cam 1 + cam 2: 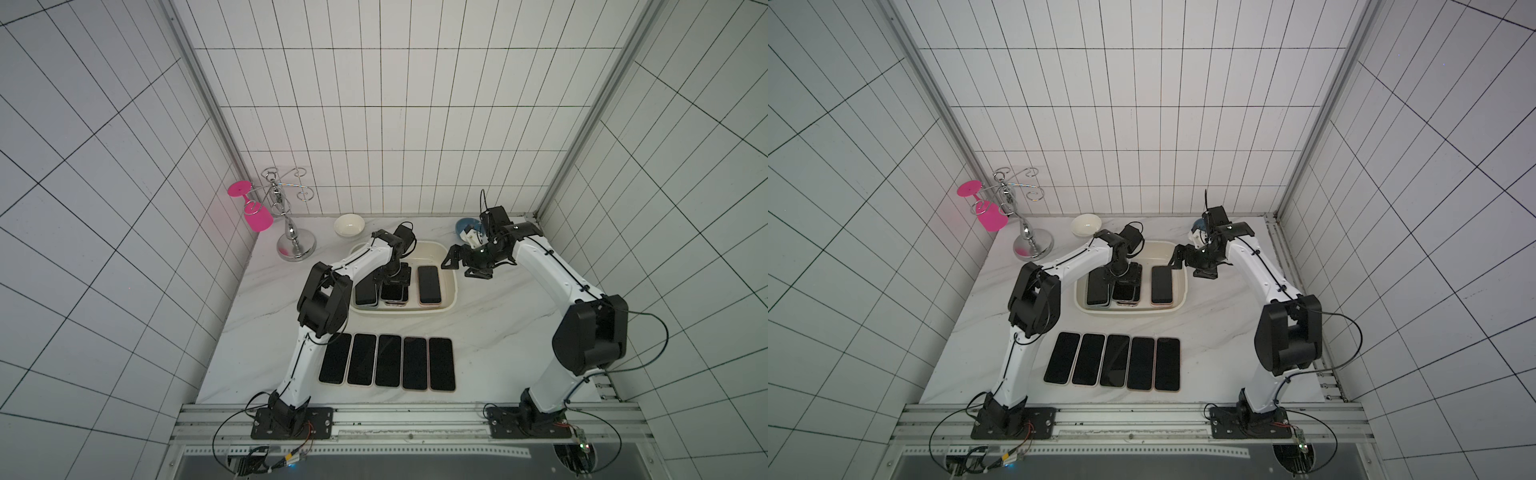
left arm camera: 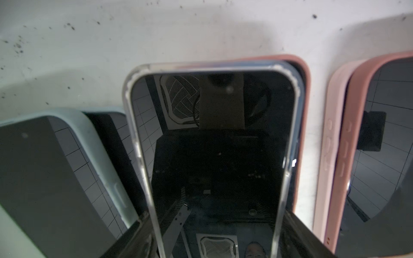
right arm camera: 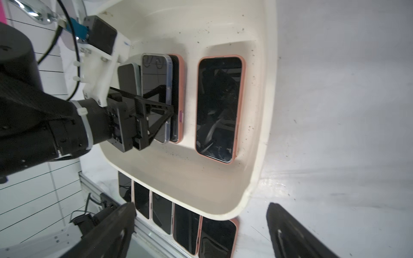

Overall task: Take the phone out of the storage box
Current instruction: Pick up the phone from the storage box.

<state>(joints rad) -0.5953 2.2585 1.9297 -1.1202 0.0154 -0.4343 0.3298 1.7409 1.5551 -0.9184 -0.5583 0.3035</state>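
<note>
My right gripper is on the same side as the row's open end (image 1: 469, 364), so my left gripper should pick up the clear-cased phone (image 1: 394, 293) and pass it to my right gripper.
The cream-white storage box (image 1: 454, 291) (image 1: 1184, 286) (image 3: 178, 178) sits at mid-table and holds several phones. My left gripper (image 1: 395, 282) (image 1: 1124, 276) (image 2: 216, 216) reaches down into it over the middle stack. Its fingers (image 2: 143, 232) press against both long edges of the top phone (image 2: 212, 134) (image 3: 156, 73), a dark-screened one in a clear case that still lies on a pink-cased phone. A light-blue-cased phone (image 2: 44, 167) lies on one side of it and a pink-cased phone (image 1: 429, 284) (image 3: 219, 107) on the other. My right gripper (image 1: 463, 268) (image 3: 201, 207) hovers open beside the box's far right corner, holding nothing.
Several phones (image 1: 388, 361) lie in a row on the marble table in front of the box. A white bowl (image 1: 349, 225) and a blue bowl (image 1: 462, 227) stand at the back. A chrome glass rack (image 1: 291, 232) with a pink glass (image 1: 259, 218) stands at the back left.
</note>
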